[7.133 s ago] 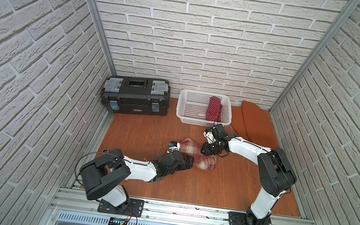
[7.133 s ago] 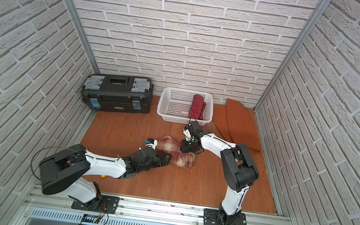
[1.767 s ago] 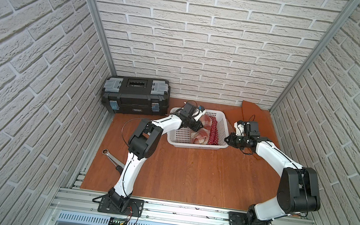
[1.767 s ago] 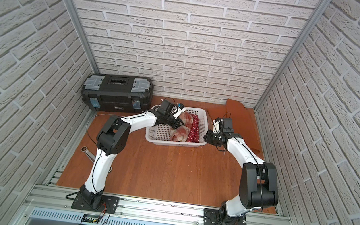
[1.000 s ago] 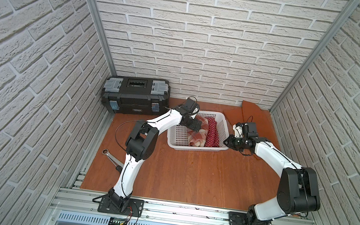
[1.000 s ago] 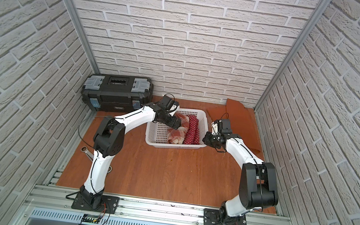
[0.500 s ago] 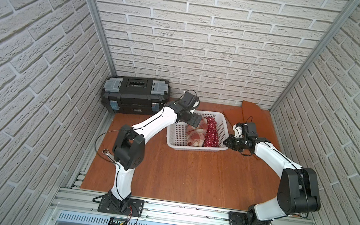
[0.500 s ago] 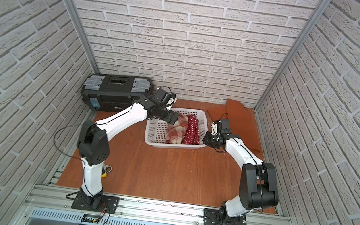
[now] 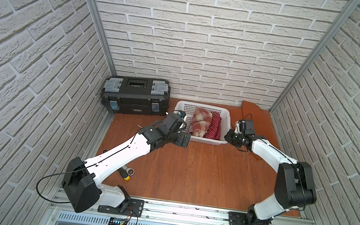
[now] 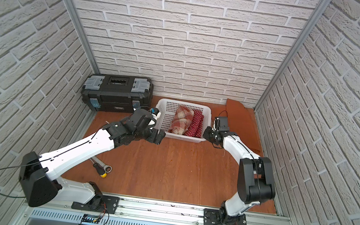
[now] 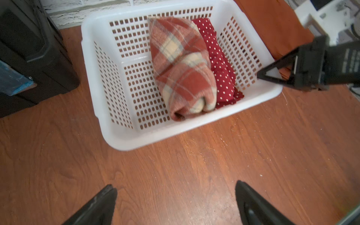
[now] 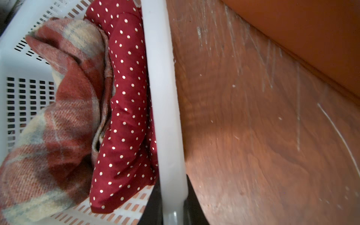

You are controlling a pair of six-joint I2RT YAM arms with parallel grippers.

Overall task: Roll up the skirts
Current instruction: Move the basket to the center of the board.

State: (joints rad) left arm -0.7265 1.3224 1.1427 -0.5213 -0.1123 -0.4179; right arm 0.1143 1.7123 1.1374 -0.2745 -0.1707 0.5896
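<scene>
The white basket's way (image 9: 172, 103) beside the black toolbox is clear. I should keep pushing the basket's rim back with my right gripper until the basket gets to the back wall (image 9: 206, 97).
Two rolled skirts lie side by side in the white basket (image 9: 208, 141) (image 10: 185, 137): the plaid roll (image 9: 200, 122) (image 10: 181, 119) (image 11: 181, 64) (image 12: 58, 116) and the polka-dot roll (image 9: 215, 126) (image 10: 195, 124) (image 11: 220, 64) (image 12: 126, 97) against the right wall. The rust-orange skirt (image 9: 250, 107) (image 10: 235, 108) (image 11: 272, 25) (image 12: 311, 29) lies flat at the back right. My left gripper (image 9: 185, 139) (image 10: 160, 137) (image 11: 175, 190) hangs open and empty over the floor by the basket's front left corner. My right gripper (image 9: 229, 136) (image 10: 207, 135) (image 12: 173, 211) is shut on the basket's right rim (image 12: 161, 78).
A black toolbox (image 9: 134, 95) (image 10: 115, 97) stands against the back wall left of the basket. A wrench and a yellow-tipped screwdriver (image 9: 128, 172) (image 10: 102, 167) lie on the wooden floor near the left arm's base. Brick walls close in three sides.
My left arm has drawn back out of the basket toward the front left, leaving the plaid roll lying inside. The right gripper has closed on the rim.
</scene>
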